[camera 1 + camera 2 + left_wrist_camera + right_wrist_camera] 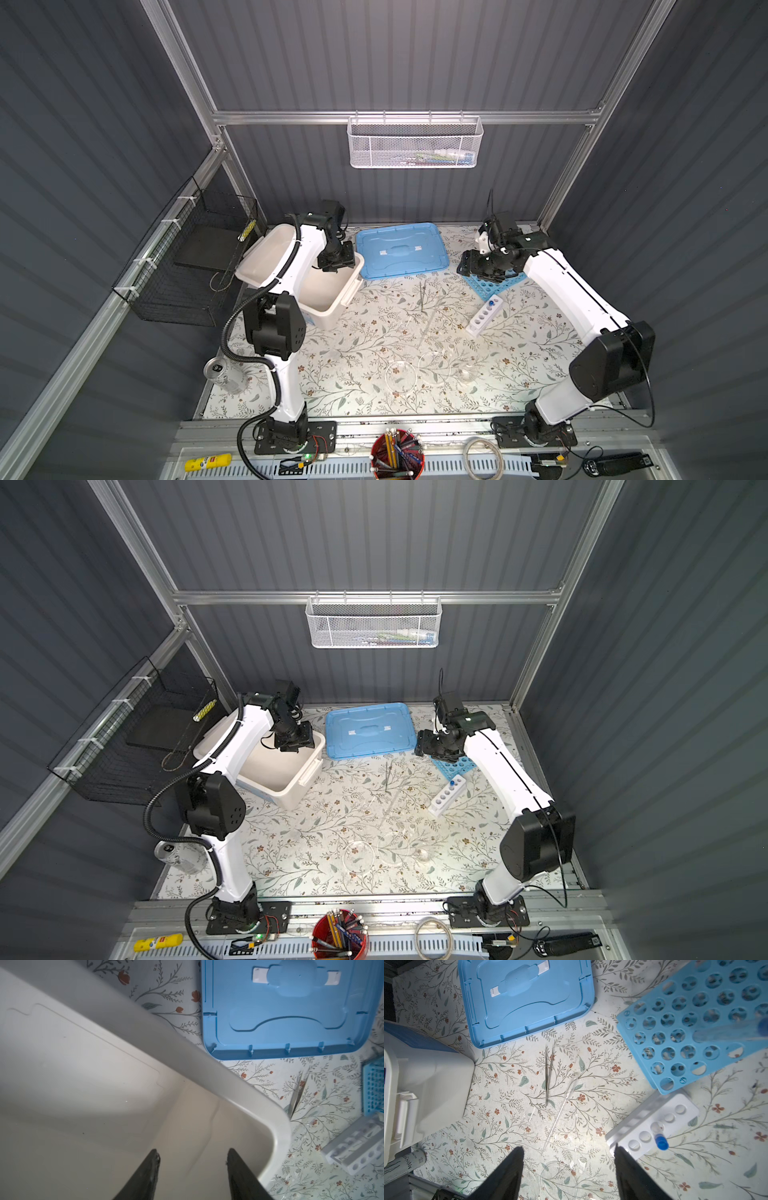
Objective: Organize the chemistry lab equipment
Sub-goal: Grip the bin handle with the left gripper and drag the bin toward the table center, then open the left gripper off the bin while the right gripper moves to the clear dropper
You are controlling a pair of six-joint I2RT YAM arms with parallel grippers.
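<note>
I should pull the white bin (324,289) closer with my left gripper before my right gripper picks up the clear glass dropper (562,1110), because the bin stands far from the dropper.
My left gripper (331,268) (192,1154) hangs open inside the white bin (332,318) (187,1047), nothing between its fingers. My right gripper (464,266) (568,1150) stands open above the blue tube rack (496,284) (685,1032), also empty. Thin tweezers (422,297) (548,1076) and a clear glass dropper (560,1113) lie mid-table. A white rack (484,316) (654,1124) holds one blue-capped test tube (491,304) (662,1144). Two glass dishes (401,376) (434,365) and a small glass vessel (465,372) sit near the front.
The blue lid (401,249) (529,1001) lies flat at the back between bin and blue rack. A drink can (220,372) stands front left. A black wire basket (187,266) hangs at left, a white mesh basket (415,143) on the back wall. A red pencil cup (397,455) sits below the table edge.
</note>
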